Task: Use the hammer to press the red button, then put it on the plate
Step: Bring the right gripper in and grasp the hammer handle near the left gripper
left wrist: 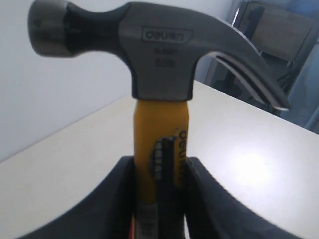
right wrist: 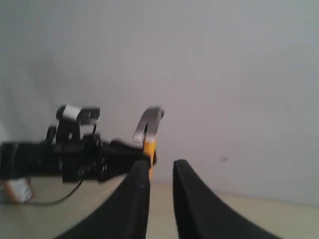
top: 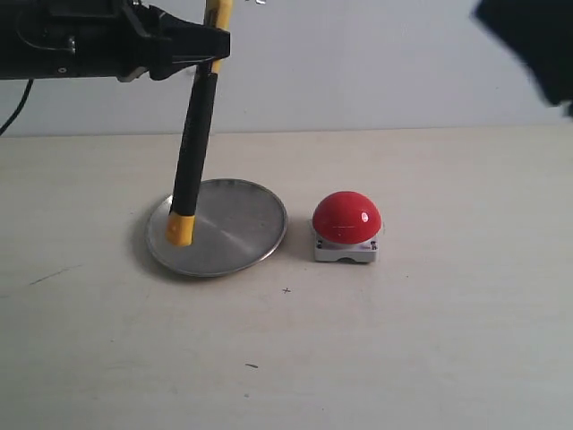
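I should take the dark handle lower down [top: 199, 124] with my right gripper before pressing the red button, since my left gripper holds the hammer close under its head [left wrist: 160, 119].
The hammer [top: 195, 152] hangs almost upright, head up and out of the exterior view's top. My left gripper [top: 210, 45] is shut on its handle just under the dark metal head [left wrist: 159, 55], with the fingers [left wrist: 199, 199] pressed to both sides. The hammer's yellow butt end [top: 180, 230] is over the left part of the silver plate [top: 242, 224]; I cannot tell whether it touches. The red button [top: 346, 218] sits on its grey base to the right of the plate, apart from it. My right gripper [right wrist: 161, 167] is raised, narrowly open and holds nothing.
The pale table [top: 430, 340] stretches in front of and around the plate and button. A dark blurred part of the right arm [top: 537, 36] fills the top right corner. A grey wall stands behind the table. The left arm [right wrist: 75, 157] shows in the right wrist view.
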Robot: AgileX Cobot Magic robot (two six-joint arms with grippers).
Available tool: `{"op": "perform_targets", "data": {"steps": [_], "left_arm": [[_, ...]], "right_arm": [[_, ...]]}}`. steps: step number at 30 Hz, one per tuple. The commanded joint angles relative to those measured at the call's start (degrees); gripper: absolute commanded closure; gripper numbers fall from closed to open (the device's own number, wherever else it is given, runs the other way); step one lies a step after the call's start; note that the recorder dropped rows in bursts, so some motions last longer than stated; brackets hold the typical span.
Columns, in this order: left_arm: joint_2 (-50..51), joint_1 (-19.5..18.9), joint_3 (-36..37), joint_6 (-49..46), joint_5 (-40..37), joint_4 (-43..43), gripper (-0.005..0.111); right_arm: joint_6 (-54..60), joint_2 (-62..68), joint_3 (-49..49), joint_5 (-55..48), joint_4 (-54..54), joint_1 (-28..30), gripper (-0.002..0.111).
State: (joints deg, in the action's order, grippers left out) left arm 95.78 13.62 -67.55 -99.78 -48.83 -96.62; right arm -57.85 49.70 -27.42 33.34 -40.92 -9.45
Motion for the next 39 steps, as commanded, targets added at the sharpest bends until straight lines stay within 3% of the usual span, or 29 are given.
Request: {"op": "perform_targets", "data": {"steps": [1, 3, 6, 17, 24, 30, 39], "left_arm": [[-1.25, 0.11, -3.07, 3.17, 0.31, -3.33, 0.107], [-1.25, 0.25, -4.43, 5.87, 2.46, -3.33, 0.107], [-1.25, 0.36, -5.47, 9.88, 6.33, -3.33, 0.107], [-1.15, 1.83, -5.70, 10.32, 11.07, -3.33, 0.107], [-1.15, 2.46, -5.70, 10.31, 11.09, -3.33, 0.107], [-1.15, 4.83, -5.70, 10.31, 12.11, -3.33, 0.107], [-1.15, 5.34, -5.70, 10.72, 12.11, -3.33, 0.107]], "right_arm": [[-6.48, 25.13, -8.18, 11.82, -10.48, 0.15, 0.064], [-4.91, 36.69, -12.49, 19.96, -10.37, 0.15, 0.049], [-2.53, 44.42, -15.99, 25.28, -9.49, -1.03, 0.043], [1.28, 55.24, -31.71, 10.16, -5.68, -11.91, 0.043], [-0.44, 56.35, -36.44, 9.68, -4.45, -12.58, 0.043], [0.87, 56.35, -36.52, 5.85, -2.40, -15.13, 0.043], [0.87, 56.35, -36.52, 2.71, -0.37, -15.23, 0.045]]}}
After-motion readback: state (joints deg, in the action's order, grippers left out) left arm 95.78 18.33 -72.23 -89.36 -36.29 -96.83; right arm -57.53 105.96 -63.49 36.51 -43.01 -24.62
